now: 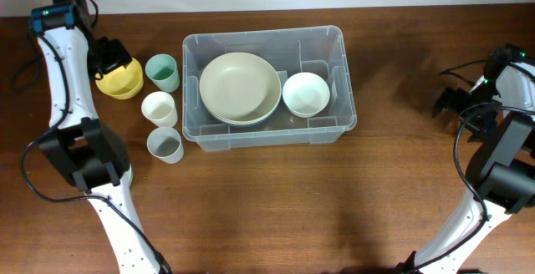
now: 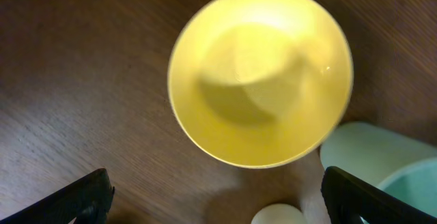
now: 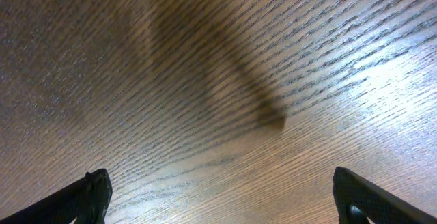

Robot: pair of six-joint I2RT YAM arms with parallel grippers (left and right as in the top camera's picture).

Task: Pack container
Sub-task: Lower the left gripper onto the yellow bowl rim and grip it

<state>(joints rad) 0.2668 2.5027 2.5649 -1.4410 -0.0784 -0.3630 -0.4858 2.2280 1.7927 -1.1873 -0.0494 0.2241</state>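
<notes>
The yellow bowl's rim (image 2: 171, 91) is free on the side away from the teal cup, so the robot's left gripper should next go down open and close on that free rim (image 2: 181, 123).
The container (image 1: 346, 73), a clear plastic bin, stands mid-table. It holds a large cream bowl (image 1: 240, 88) and a small white bowl (image 1: 306, 93). Left of it are a yellow bowl (image 1: 121, 82), a teal cup (image 1: 162, 72), a white cup (image 1: 159, 108) and a grey cup (image 1: 165, 144). My left gripper (image 1: 109, 55) hovers open over the yellow bowl (image 2: 261, 76), touching nothing; the left wrist view also shows the teal cup (image 2: 382, 162) and the white cup's rim (image 2: 276, 215), with the left gripper (image 2: 218, 200) wide apart. My right gripper (image 1: 456, 105) hangs open at the far right, and the right gripper (image 3: 222, 197) sees only bare wood.
The wooden table (image 1: 276, 207) runs wide in front of the container. Both arms reach in from the front edge, the left arm (image 1: 84, 157) close beside the cups. Cables trail near the right arm (image 1: 501, 165).
</notes>
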